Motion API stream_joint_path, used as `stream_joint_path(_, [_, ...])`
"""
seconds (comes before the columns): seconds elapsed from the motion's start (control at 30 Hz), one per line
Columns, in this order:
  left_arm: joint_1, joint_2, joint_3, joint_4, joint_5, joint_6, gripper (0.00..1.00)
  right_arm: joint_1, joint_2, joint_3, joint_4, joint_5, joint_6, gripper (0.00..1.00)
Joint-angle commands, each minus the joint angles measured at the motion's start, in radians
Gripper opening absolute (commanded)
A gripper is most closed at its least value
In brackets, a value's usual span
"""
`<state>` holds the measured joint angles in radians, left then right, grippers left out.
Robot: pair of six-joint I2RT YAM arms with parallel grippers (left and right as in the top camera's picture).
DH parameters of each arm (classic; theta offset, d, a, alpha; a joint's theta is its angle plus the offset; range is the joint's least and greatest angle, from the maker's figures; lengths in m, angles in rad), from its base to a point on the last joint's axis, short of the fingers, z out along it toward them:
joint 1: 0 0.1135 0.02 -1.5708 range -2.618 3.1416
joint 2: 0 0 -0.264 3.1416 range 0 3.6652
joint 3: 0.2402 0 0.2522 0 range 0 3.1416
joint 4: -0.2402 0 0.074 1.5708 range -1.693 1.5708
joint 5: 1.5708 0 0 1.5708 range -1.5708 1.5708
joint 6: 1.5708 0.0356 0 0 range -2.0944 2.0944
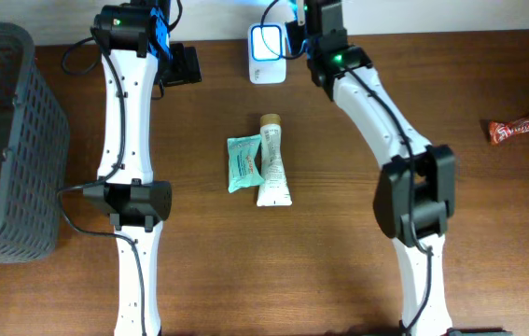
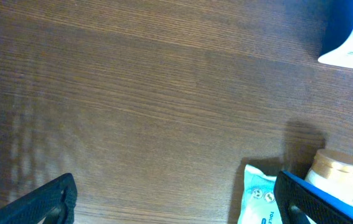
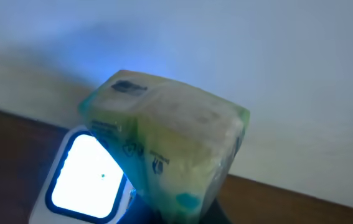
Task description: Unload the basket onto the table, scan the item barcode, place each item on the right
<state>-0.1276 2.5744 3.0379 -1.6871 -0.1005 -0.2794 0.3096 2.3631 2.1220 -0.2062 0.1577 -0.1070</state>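
Observation:
Next, my right gripper swings its packet back over the scanner's lit window to scan it, because the packet in my right gripper hangs next to the scanner, off toward the wall.
The item, a soft clear packet with yellowish contents and printed marks, is pinched at its lower end by my right gripper, which is shut on it. It hangs just beside the lit window of the white barcode scanner, which glows blue. From overhead, the right gripper is at the table's far edge beside the scanner; the packet itself is hidden there. My left gripper hovers at the back left, open and empty, with its black fingers wide apart over bare wood.
A teal wipes packet and a white tube with a beige cap lie side by side mid-table. A red snack bar lies at the far right. A grey plastic basket fills the left edge.

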Motion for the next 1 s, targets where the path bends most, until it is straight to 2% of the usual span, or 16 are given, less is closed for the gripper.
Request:
stream_joint_path(0.0, [0.006,0.01,0.002,-0.001,0.007,0.009,0.99,0.026,0.083,0.007,0.053,-0.055,-0.064,0.04])
stream_joint_path(0.13, [0.006,0.01,0.002,-0.001,0.007,0.009,0.99,0.058,0.095,0.007,0.117,-0.056,-0.232,0.04])
stream_joint_path(0.3, [0.006,0.01,0.002,-0.001,0.007,0.009,0.99,0.09,0.097,0.007,0.097,-0.044,-0.441,0.04])
stream_joint_path(0.47, [0.006,0.01,0.002,-0.001,0.007,0.009,0.99,0.096,0.097,0.006,0.071,-0.018,-0.568,0.04])
stream_joint_path(0.6, [0.006,0.01,0.002,-0.001,0.007,0.009,0.99,0.093,0.097,0.006,0.082,0.073,-0.602,0.04])
stream_joint_path(0.7, [0.006,0.01,0.002,-0.001,0.007,0.009,0.99,0.086,0.097,0.006,0.076,0.079,-0.643,0.04])
stream_joint_path(0.97, [0.006,0.01,0.002,-0.001,0.007,0.009,0.99,0.08,0.105,0.006,0.068,0.079,-0.637,0.04])
